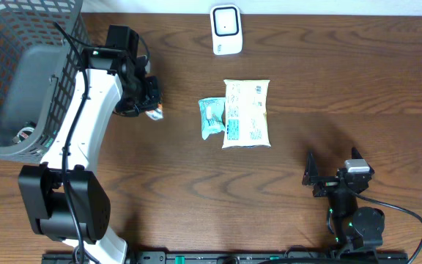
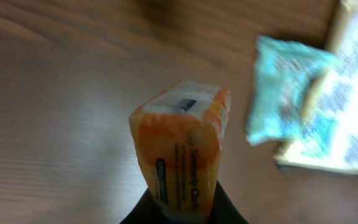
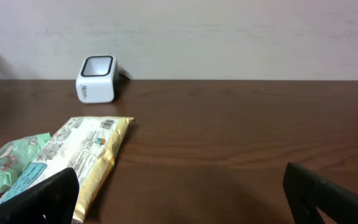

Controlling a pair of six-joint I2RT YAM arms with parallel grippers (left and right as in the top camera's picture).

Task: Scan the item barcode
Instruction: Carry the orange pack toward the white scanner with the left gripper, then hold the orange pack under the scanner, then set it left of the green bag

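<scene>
The spot [image 1: 190, 122] beside the teal packet is open for the orange packet, so the robot's left gripper should continue to go toward that spot and let go there.
In the left wrist view an orange tissue packet [image 2: 182, 149] stands up between the jaws of my left gripper [image 2: 185, 213], which is shut on its lower end. Overhead, the left gripper [image 1: 149, 103] hovers left of centre with the orange packet [image 1: 157, 114] showing at its tip. The white barcode scanner [image 1: 226, 30] stands at the table's far edge, and it also shows in the right wrist view as the scanner [image 3: 97, 79]. My right gripper [image 1: 312, 176] rests open at the near right, with nothing between its fingers [image 3: 42, 199].
A yellow packet [image 1: 246, 114] and a teal packet [image 1: 211, 117] lie side by side mid-table, right of the left gripper. A grey plastic basket [image 1: 20, 73] stands at the far left. The yellow packet [image 3: 79, 155] lies just ahead of the right gripper's left finger.
</scene>
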